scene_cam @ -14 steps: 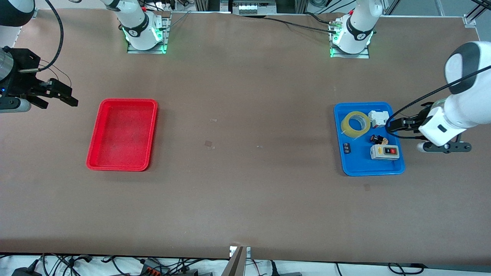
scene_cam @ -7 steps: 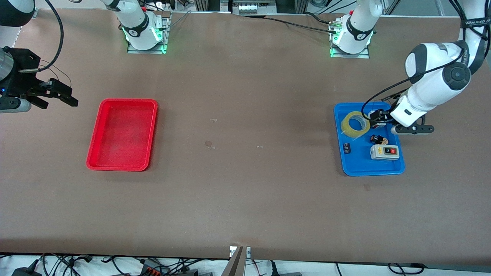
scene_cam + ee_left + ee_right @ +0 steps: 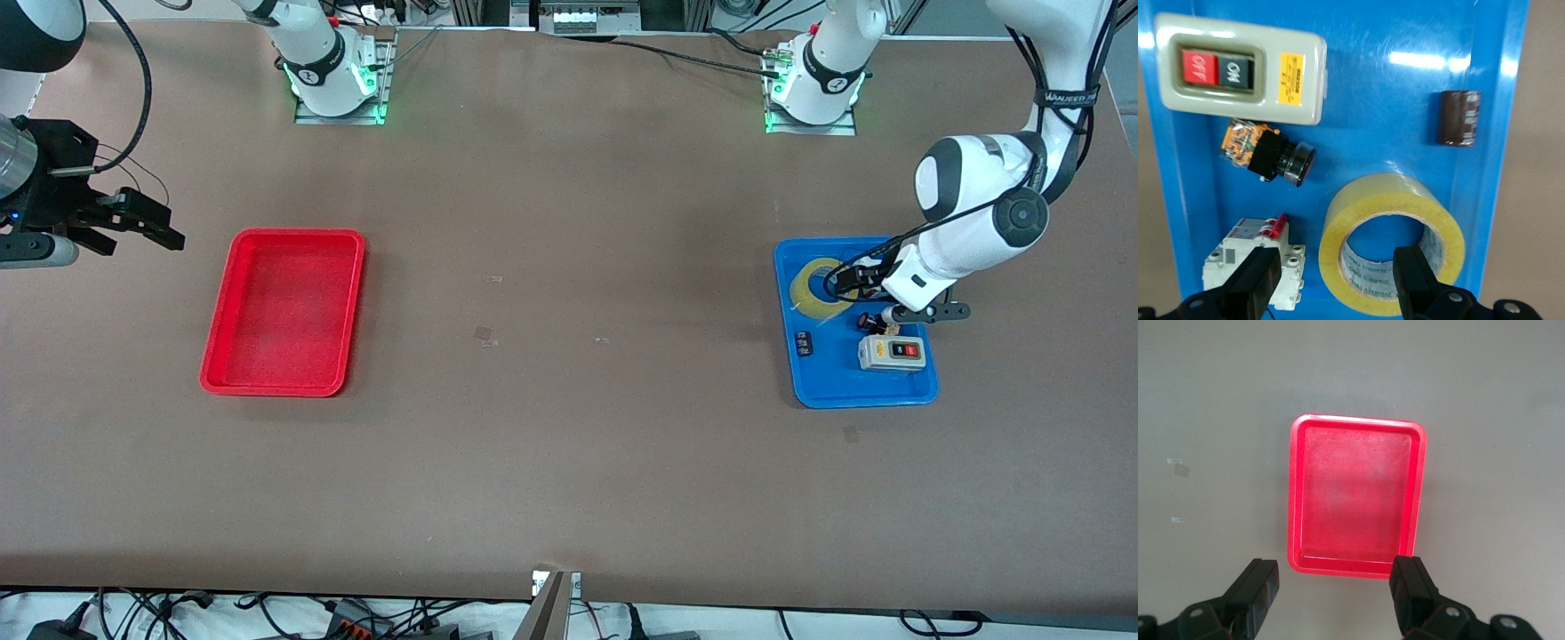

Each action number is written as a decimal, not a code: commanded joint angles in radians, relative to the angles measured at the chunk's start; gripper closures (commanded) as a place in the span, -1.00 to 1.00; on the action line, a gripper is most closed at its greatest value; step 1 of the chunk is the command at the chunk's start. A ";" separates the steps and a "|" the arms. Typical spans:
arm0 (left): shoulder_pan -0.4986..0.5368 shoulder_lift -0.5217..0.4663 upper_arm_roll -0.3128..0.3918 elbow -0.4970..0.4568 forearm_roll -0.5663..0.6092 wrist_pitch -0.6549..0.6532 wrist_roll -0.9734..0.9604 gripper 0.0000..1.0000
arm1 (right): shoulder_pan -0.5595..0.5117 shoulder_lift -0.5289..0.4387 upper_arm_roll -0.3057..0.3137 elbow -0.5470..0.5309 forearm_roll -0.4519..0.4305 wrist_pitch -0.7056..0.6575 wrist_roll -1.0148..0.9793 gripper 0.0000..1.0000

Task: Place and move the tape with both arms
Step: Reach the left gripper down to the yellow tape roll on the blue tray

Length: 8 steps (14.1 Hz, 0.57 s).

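Observation:
I expect the yellowish tape (image 3: 805, 300) to come out by itself when I lift it, because a blue gap (image 3: 1312, 257) lies between it and the white-and-red block.
The tape (image 3: 804, 291) is a yellowish ring lying flat in the blue tray (image 3: 836, 384), in the corner nearest the arms' bases. My left gripper (image 3: 842, 283) is open and low over it. In the left wrist view the tape (image 3: 1371, 200) has one finger (image 3: 1413, 267) over its centre hole and the other finger (image 3: 1258, 277) over the white-and-red block (image 3: 1238, 243), so the left gripper (image 3: 1337, 270) straddles the ring's wall. My right gripper (image 3: 149, 222) is open and empty, waiting in the air off the red tray's side at the right arm's end; the right wrist view shows the red tray below.
The blue tray (image 3: 1391, 100) also holds a grey switch box (image 3: 892, 353) (image 3: 1238, 70), a small black-and-orange button (image 3: 876, 323) (image 3: 1268, 150) and a dark cylinder (image 3: 803, 343) (image 3: 1458, 118). The red tray (image 3: 298, 235) (image 3: 1358, 419) is empty.
My left arm has swung in from the table's end over the blue tray and brought its open gripper down onto the tape. The right arm has barely moved.

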 commanded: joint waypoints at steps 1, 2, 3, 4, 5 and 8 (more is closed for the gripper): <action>0.008 0.040 -0.007 0.015 -0.023 0.005 0.012 -1.00 | -0.005 -0.003 0.003 0.008 -0.006 -0.008 -0.010 -0.99; 0.008 0.050 -0.007 0.020 -0.023 0.005 0.012 -0.98 | -0.005 -0.003 0.003 0.008 -0.004 -0.008 -0.010 -0.99; 0.009 0.057 -0.007 0.021 -0.023 0.004 0.011 -0.87 | -0.005 -0.001 0.003 0.008 -0.004 -0.008 -0.010 -0.99; 0.009 0.063 -0.007 0.021 -0.024 0.003 0.011 -0.65 | -0.005 -0.001 0.003 0.008 -0.004 -0.008 -0.010 -0.99; 0.011 0.068 -0.007 0.021 -0.029 0.002 0.009 -0.19 | -0.005 -0.001 0.003 0.008 -0.004 -0.010 -0.010 -0.99; 0.011 0.079 -0.007 0.021 -0.070 -0.001 0.014 0.60 | -0.005 -0.001 0.003 0.006 -0.004 -0.010 -0.010 -0.99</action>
